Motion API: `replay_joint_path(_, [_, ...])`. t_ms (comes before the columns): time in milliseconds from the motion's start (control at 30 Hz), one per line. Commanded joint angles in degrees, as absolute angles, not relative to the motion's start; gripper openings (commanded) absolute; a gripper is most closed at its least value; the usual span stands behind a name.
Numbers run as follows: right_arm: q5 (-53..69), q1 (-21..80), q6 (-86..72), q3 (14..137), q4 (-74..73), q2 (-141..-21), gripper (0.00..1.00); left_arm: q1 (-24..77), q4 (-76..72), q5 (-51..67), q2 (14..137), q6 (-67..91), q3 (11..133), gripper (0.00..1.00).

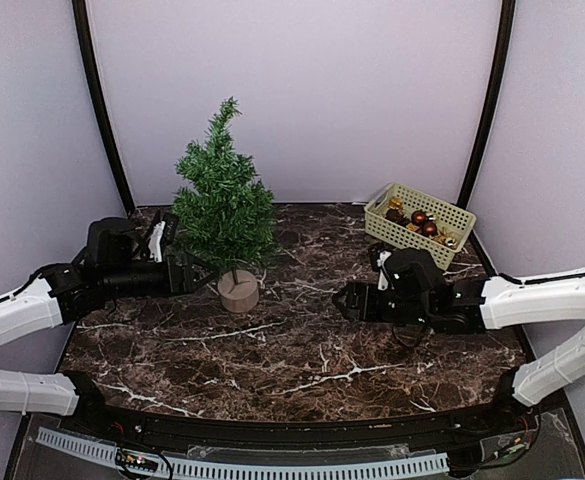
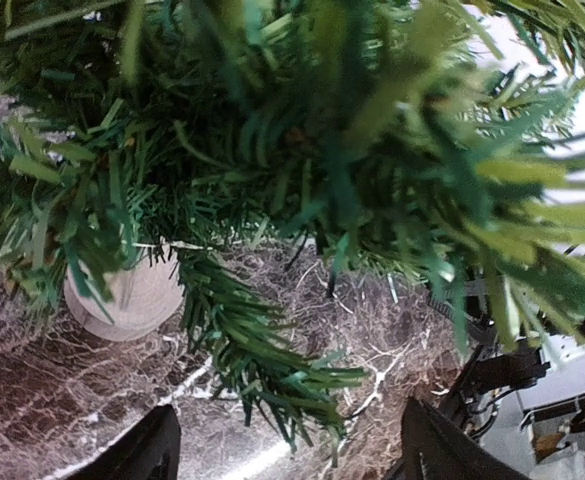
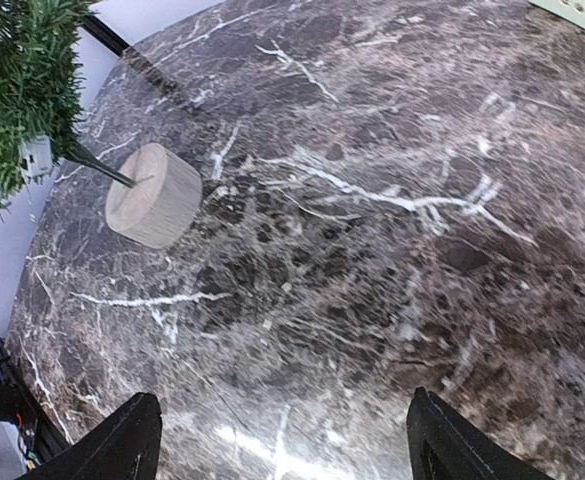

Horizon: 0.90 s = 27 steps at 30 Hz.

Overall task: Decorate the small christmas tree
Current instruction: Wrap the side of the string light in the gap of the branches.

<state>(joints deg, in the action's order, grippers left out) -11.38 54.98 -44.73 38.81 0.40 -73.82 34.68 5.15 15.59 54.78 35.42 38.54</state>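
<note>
My left gripper is still on the far side of the tree from my right gripper, so next it needs to reach across in front of the tree toward the middle of the table.
The small christmas tree stands upright at the back left of the marble table on its round pale wooden base. No ornaments show on it. My left gripper is open and empty, well above the table beside the tree's left, its jaws at the branches; the base shows in the left wrist view. My right gripper is open and empty above the table's middle, pointing left toward the base. Round red and gold ornaments lie in a basket at the back right.
The pale yellow slotted basket sits at the back right corner, behind my right arm. White walls with black frame posts close the back and sides. The table is dark brown marble.
</note>
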Motion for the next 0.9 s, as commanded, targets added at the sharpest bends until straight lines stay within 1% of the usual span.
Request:
replay_joint_path(0, [-10.30, 54.58, -44.91, 43.29, 5.03, -78.34, 0.83, 34.94, 2.53, 14.99, 55.57, 35.80, 38.20, 0.72])
replay_joint_path(33, [-10.36, 54.58, -44.91, 43.80, 5.09, -79.53, 0.80, 34.97, 2.45, 14.98, 55.73, 35.78, 38.17, 0.69])
replay_joint_path(67, [-10.56, 54.58, -44.91, 44.37, 4.98, -80.65, 0.79, 34.97, 2.41, 14.96, 55.97, 35.77, 38.15, 0.67])
replay_joint_path(133, [-10.54, 54.53, -45.02, 45.56, 4.55, -82.84, 0.75, 34.96, 2.35, 14.61, 56.09, 35.90, 38.02, 0.59])
replay_joint_path(167, [-10.14, 54.55, -44.96, 46.10, 4.55, -83.81, 0.73, 34.97, 2.36, 14.27, 56.08, 35.83, 37.98, 0.53])
replay_joint_path(200, [-9.52, 54.58, -45.06, 46.62, 4.57, -84.68, 0.70, 34.98, 2.48, 14.03, 55.97, 35.84, 37.98, 0.51])
replay_joint_path(233, [-8.70, 54.58, -45.03, 47.07, 4.76, -85.52, 0.67, 34.94, 2.56, 13.57, 55.84, 35.79, 37.86, 0.46])
replay_joint_path(267, [-7.75, 54.58, -45.01, 47.37, 5.26, -86.12, 0.61, 34.96, 2.62, 13.25, 55.71, 35.82, 37.74, 0.43])
replay_joint_path(300, [-6.47, 54.54, -45.05, 47.45, 5.88, -86.44, 0.52, 34.97, 2.54, 12.74, 55.63, 35.89, 37.47, 0.38])
replay_joint_path(333, [-5.36, 54.55, -45.07, 47.42, 6.47, -86.47, 0.40, 34.98, 2.37, 12.43, 55.50, 36.01, 37.28, 0.34])
replay_joint_path(367, [-4.55, 54.50, -44.94, 47.38, 6.73, -86.21, 0.25, 34.98, 2.28, 11.92, 55.44, 36.14, 36.92, 0.27])
replay_joint_path(400, [-4.82, 54.39, -44.54, 47.42, 6.18, -85.48, 0.14, 34.98, 2.33, 11.54, 55.26, 36.22, 36.74, 0.23])
replay_joint_path(433, [-6.36, 54.22, -43.85, 47.68, 4.54, -84.19, 0.06, 34.98, 2.48, 10.80, 54.99, 36.54, 36.50, 0.15])
replay_joint_path(467, [-9.63, 53.79, -42.92, 48.72, 1.27, -82.40, 0.01, 34.98, 2.99, 10.14, 54.83, 36.77, 36.40, 0.11])
replay_joint_path(500, [-15.33, 53.09, -42.00, 49.99, -3.49, -80.45, 0.00, 34.98, 3.34, 9.00, 54.49, 37.12, 36.32, 0.05])
replay_joint_path(533, [-19.71, 52.23, -40.88, 51.31, -7.86, -78.05, 0.00, 34.98, 3.82, 8.23, 54.27, 37.25, 36.31, 0.02])
replay_joint_path(567, [-24.20, 51.52, -39.68, 52.85, -11.86, -75.75, 0.00, 34.98, 4.12, 7.98, 53.89, 37.17, 36.32, 0.01])
replay_joint_path(633, [-30.23, 50.55, -36.31, 55.25, -16.32, -70.34, 0.00, 34.98, 4.72, 8.14, 53.37, 35.79, 36.64, 0.09])
replay_joint_path(667, [-31.03, 50.32, -34.52, 55.99, -16.87, -67.94, 0.00, 34.98, 5.17, 7.92, 53.27, 34.04, 37.48, 0.23])
replay_joint_path(700, [-30.84, 50.02, -32.57, 56.44, -16.65, -65.72, 0.00, 34.98, 7.01, 7.74, 52.87, 32.84, 38.17, 0.31])
replay_joint_path(733, [-30.10, 49.75, -31.12, 56.92, -16.35, -64.18, 0.00, 34.98, 8.21, 6.81, 52.63, 30.31, 39.75, 0.48])
replay_joint_path(767, [-29.33, 49.63, -30.20, 57.52, -16.27, -62.99, 0.00, 34.98, 11.32, 6.31, 51.89, 28.69, 40.88, 0.56])
replay_joint_path(800, [-28.71, 49.58, -29.82, 58.17, -16.60, -62.33, 0.00, 34.96, 12.96, 4.98, 51.39, 25.21, 43.44, 0.67])
replay_joint_path(867, [-27.86, 49.57, -29.72, 58.99, -17.14, -61.51, 0.00, 35.02, 18.08, 2.61, 49.51, 20.11, 47.43, 0.74])
